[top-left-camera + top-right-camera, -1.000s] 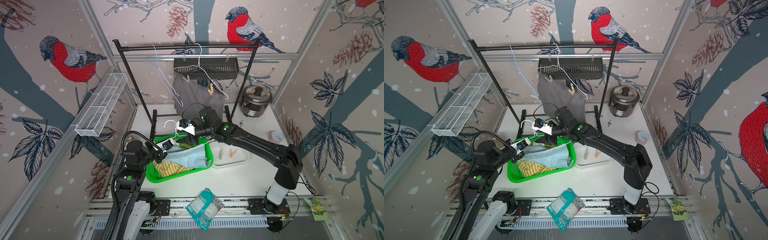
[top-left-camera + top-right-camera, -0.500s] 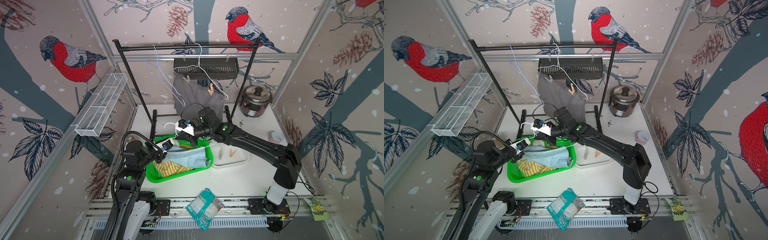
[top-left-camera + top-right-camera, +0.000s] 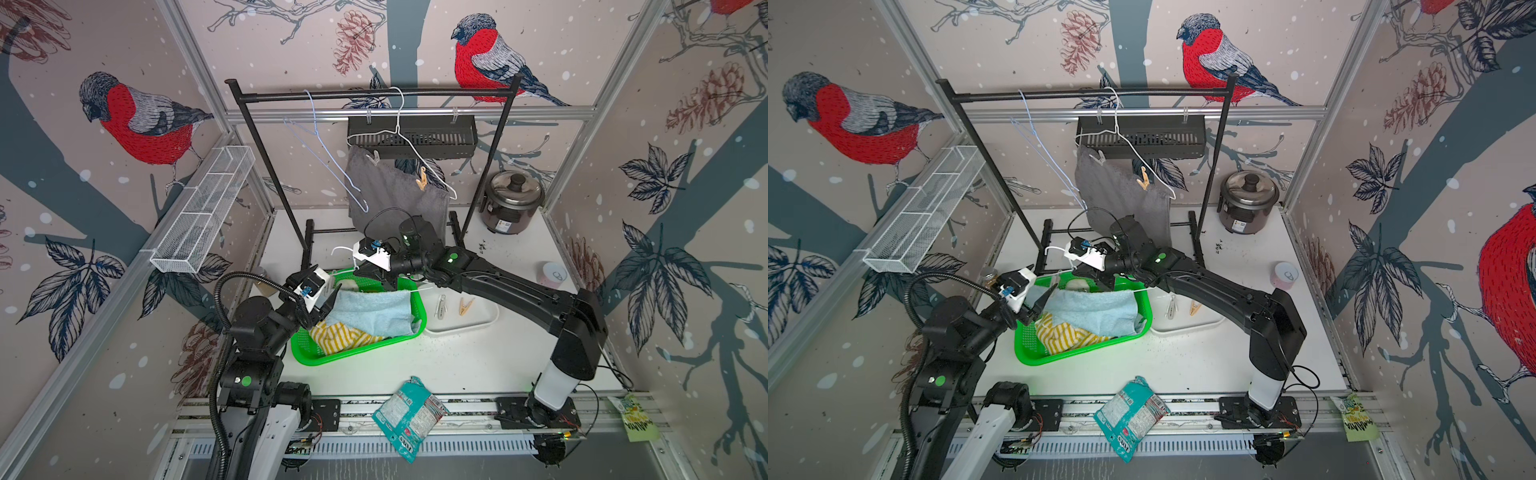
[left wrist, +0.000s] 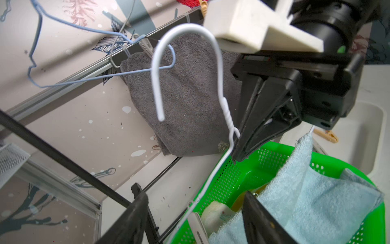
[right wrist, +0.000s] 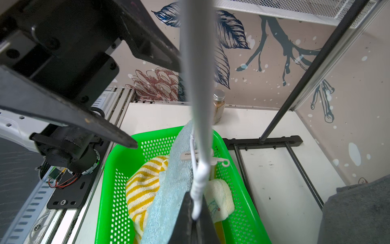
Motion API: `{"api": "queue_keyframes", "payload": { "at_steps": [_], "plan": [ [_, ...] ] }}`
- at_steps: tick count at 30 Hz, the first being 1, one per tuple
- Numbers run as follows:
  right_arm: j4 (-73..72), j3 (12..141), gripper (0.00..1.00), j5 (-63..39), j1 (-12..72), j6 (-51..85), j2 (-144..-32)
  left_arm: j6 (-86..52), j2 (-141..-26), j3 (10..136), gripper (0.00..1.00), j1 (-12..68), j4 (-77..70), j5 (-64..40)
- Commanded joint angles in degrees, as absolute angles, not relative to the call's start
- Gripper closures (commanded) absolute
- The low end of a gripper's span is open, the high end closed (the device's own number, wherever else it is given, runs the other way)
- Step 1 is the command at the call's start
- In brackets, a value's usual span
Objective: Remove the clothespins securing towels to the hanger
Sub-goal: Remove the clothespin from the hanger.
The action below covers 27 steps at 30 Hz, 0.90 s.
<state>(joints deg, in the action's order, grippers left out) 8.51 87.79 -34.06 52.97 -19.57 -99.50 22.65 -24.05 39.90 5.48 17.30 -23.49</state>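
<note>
Next, my left gripper backs off and takes the wire (image 4: 209,179), because the clothespin (image 4: 197,227) is beside the hanger's wire in the gap between its fingers. That will free my right gripper for the towel.
My right gripper (image 5: 195,219) is shut on the twisted neck of a white wire hanger (image 4: 157,84) held over the green basket (image 3: 316,357). A light blue towel (image 3: 374,311) hangs from it, pinned by a whitish clothespin (image 4: 197,228). My left gripper (image 4: 194,221) is open with that pin in the gap, touching neither finger. A yellow-striped towel (image 5: 141,186) lies in the basket. On the rack a dark grey towel (image 3: 395,195) hangs from another white hanger by a tan clothespin (image 3: 422,180) and a pale one (image 3: 375,158). Two loose clothespins (image 3: 466,306) lie in the white tray (image 3: 478,326).
The black rack (image 3: 374,93) also carries a bare blue hanger (image 3: 328,162). A rice cooker (image 3: 513,203) stands at the back right, a pink cup (image 3: 555,274) at the right edge, a snack packet (image 3: 409,415) at the front edge. A spice jar (image 5: 218,105) stands to the left of the basket.
My left gripper has opened beside the blue towel. My right gripper has stayed closed on the hanger's neck. My left arm has risen a little; my right arm has barely shifted.
</note>
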Motion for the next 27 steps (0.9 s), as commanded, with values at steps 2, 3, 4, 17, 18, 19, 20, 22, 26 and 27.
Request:
{"api": "queue_keyframes", "payload": {
  "at_steps": [2,3,4,17,18,19,20,22,26,27],
  "plan": [
    [5.89,87.87,0.98,-33.19,52.93,-18.18,-98.56,3.42,-21.56,40.39,0.29,5.54,20.15,-18.12],
    [6.15,87.96,0.98,-33.05,52.89,-18.04,-98.36,0.92,-21.11,40.38,0.29,5.53,21.01,-17.6],
    [6.62,88.11,0.98,-32.68,52.89,-17.8,-98.11,-2.33,-20.85,40.48,0.3,5.54,22.03,-16.87],
    [9.84,86.91,0.98,-29.9,51.74,-13.45,-94.37,-35.93,-19.99,32.28,0.35,5.8,15.85,-20.51],
    [9.89,86.88,0.98,-29.97,51.72,-13.44,-94.18,-37.04,-20.54,32.04,0.34,5.8,14.66,-21.86],
    [10.03,86.8,0.98,-29.97,51.67,-13.32,-94.13,-37.91,-21.39,31.82,0.33,5.8,13.14,-23.41],
    [10.19,86.84,0.98,-29.97,51.68,-13.36,-94.09,-38.67,-22.13,31.81,0.33,5.8,12.08,-24.41],
    [10.21,86.75,0.98,-29.89,51.46,-13.09,-94.09,-40.16,-23.33,31.9,0.32,5.76,10.71,-25.67],
    [9.91,86.48,0.98,-30.39,51.19,-12.52,-93.85,-42.95,-25.09,31.65,0.33,5.54,7.48,-28.46],
    [9.95,86.48,0.98,-30.42,51.22,-12.32,-93.82,-42.98,-25.41,31.97,0.33,5.41,7.19,-28.51]
  ]
}}
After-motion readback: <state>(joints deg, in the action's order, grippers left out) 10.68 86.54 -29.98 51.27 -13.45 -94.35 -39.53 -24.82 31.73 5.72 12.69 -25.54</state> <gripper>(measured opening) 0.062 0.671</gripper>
